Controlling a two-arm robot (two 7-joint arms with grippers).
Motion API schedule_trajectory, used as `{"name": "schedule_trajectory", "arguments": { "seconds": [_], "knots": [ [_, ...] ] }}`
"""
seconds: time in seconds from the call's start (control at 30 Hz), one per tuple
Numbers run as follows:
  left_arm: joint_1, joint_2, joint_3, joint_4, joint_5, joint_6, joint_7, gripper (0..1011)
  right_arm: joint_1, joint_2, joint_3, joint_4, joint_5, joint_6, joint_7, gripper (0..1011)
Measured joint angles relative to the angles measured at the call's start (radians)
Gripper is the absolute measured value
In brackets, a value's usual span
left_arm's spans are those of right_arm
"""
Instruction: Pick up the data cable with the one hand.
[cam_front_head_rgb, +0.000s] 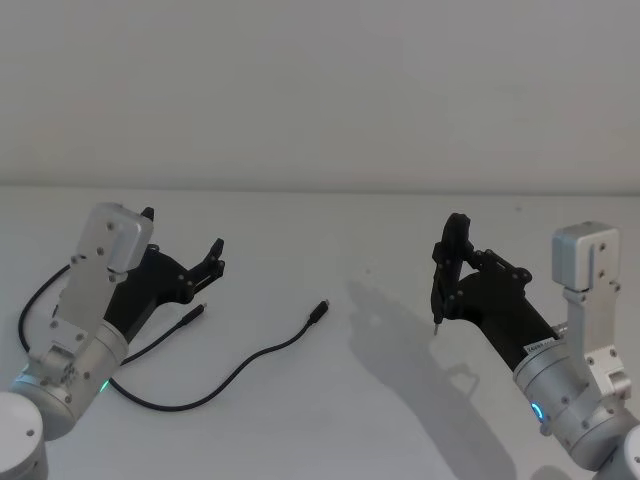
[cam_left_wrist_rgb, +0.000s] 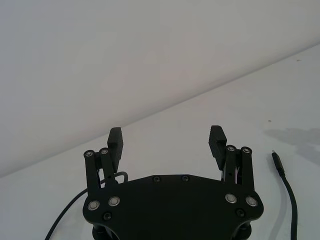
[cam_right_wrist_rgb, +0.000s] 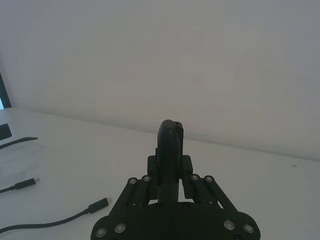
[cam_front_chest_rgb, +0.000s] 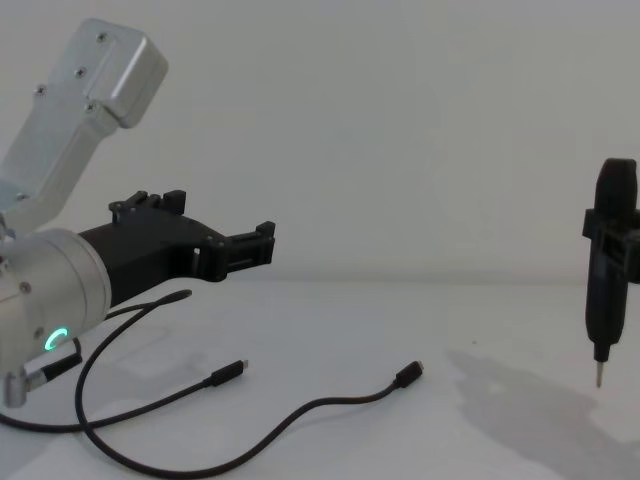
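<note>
The cord keeps a smooth, wide bend (cam_front_chest_rgb: 318, 403) behind the mid-table plug, so the plug end (cam_front_chest_rgb: 408, 374) will stay jutting out in a curve when I grip the cable.
The data cable (cam_front_head_rgb: 262, 353) is a thin black cord lying loose on the white table. One plug (cam_front_head_rgb: 320, 308) lies mid-table and the other plug (cam_front_head_rgb: 195, 313) lies just below my left arm; the cord loops back around that arm. My left gripper (cam_front_head_rgb: 183, 233) hovers open above the table, over the cable's left part, touching nothing. Its wrist view shows the left gripper (cam_left_wrist_rgb: 166, 137) with nothing between its wide-apart pads, and the data cable (cam_left_wrist_rgb: 288, 187) beside it. In the chest view the left gripper (cam_front_chest_rgb: 255, 245) hangs well above the data cable (cam_front_chest_rgb: 330, 402).
My right gripper (cam_front_head_rgb: 452, 268) is raised at the right, shut on a slim black pen-like tool (cam_front_head_rgb: 441, 292) whose metal tip points down. That tool (cam_front_chest_rgb: 608, 270) hangs above the table (cam_front_chest_rgb: 480, 330). A white wall stands behind.
</note>
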Motion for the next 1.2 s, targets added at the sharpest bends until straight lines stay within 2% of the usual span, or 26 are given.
{"name": "schedule_trajectory", "arguments": {
  "seconds": [1.2],
  "knots": [
    [0.0,0.0,0.0,0.0,0.0,0.0,0.0,1001,0.0,0.0,0.0,0.0,0.0,0.0,0.0,275]
  ]
}}
